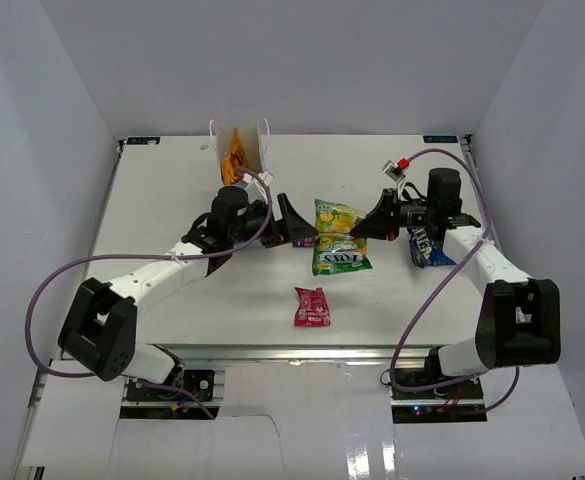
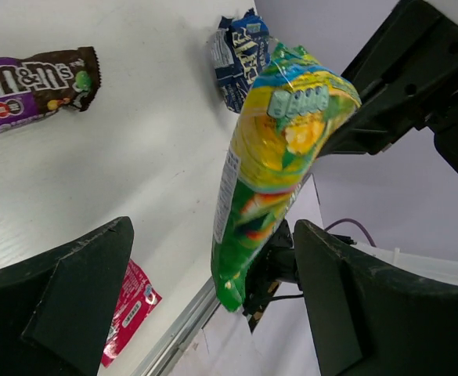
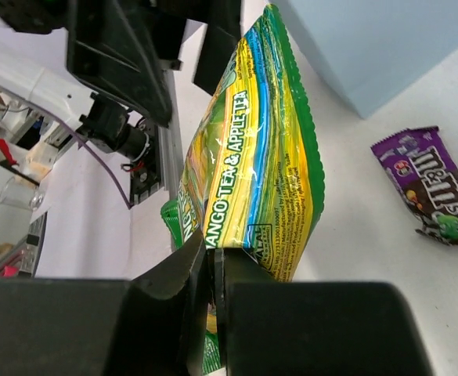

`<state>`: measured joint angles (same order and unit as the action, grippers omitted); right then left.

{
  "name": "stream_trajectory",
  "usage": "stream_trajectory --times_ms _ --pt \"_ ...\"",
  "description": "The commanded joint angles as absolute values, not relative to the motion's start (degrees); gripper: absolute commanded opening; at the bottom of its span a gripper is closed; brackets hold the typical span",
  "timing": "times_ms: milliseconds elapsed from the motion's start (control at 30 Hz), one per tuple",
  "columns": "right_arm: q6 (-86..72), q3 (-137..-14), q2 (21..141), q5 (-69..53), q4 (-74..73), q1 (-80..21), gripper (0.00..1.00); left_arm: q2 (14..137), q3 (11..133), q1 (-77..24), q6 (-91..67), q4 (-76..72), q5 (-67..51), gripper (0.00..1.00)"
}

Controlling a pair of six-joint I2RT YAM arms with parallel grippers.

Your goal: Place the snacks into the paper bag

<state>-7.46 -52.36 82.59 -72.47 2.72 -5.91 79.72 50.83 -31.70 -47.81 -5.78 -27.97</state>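
My right gripper has the yellow-green packet a long way from the paper bag (image 1: pixel 256 152). My left gripper is closer to the bag, so it should grab the packet's loose end (image 1: pixel 324 238) first.
My right gripper (image 1: pixel 364 226) (image 3: pixel 217 258) is shut on one edge of a yellow-green snack packet (image 1: pixel 337 214) (image 3: pixel 252 164) and holds it above the table. My left gripper (image 1: pixel 302 228) (image 2: pixel 213 235) is open, its fingers on either side of the packet's (image 2: pixel 279 157) free end. The pale-blue paper bag (image 1: pixel 255 140) (image 3: pixel 369 47) stands at the back with an orange chip bag (image 1: pixel 234 158) inside. A pink-red packet (image 1: pixel 312 306) (image 2: pixel 131 309), a purple packet (image 2: pixel 33 82) (image 3: pixel 432 184) and a dark blue packet (image 1: pixel 427 246) (image 2: pixel 240 59) lie on the table.
The white table (image 1: pixel 172 200) sits between pale walls at the left, right and back. Its metal front edge (image 1: pixel 302 352) runs just above the arm bases. Purple cables loop beside both arms.
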Motion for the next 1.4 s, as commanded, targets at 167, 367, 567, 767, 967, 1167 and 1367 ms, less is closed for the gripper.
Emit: stream_trajectory --times_ms 167,367,567,767,967,1167,1367 --pt "-12.9 -49.8 77.7 -76.9 9.5 -10.5 0.08 84.4 56.8 -37.0 -46.4 -11.6 -35.5 0.93" --pt "-15.9 -48.8 77.3 -75.9 13.2 -11.7 0.08 83.0 55.6 -38.0 -46.8 -13.0 -35.5 0.78" --pt "-14.0 -49.6 77.1 -75.1 10.2 -11.7 0.18 78.1 52.5 -38.0 -46.8 -13.1 -33.6 0.42" --pt "-11.6 -51.3 77.0 -75.3 6.4 -11.7 0.47 73.2 51.2 -37.9 -46.8 -11.3 -31.6 0.10" --pt "8.5 -61.0 75.8 -67.7 -13.4 -9.7 0.91 66.9 58.3 -38.0 -40.5 5.6 -24.6 0.00" --pt "17.4 -64.2 74.5 -61.7 -22.1 -5.7 0.96 60.0 73.9 -37.0 -34.0 26.2 -2.1 0.00" --pt "17.6 -63.5 75.0 -59.8 -21.9 -2.3 0.97 67.1 94.0 -35.7 -27.4 36.5 20.5 0.00"
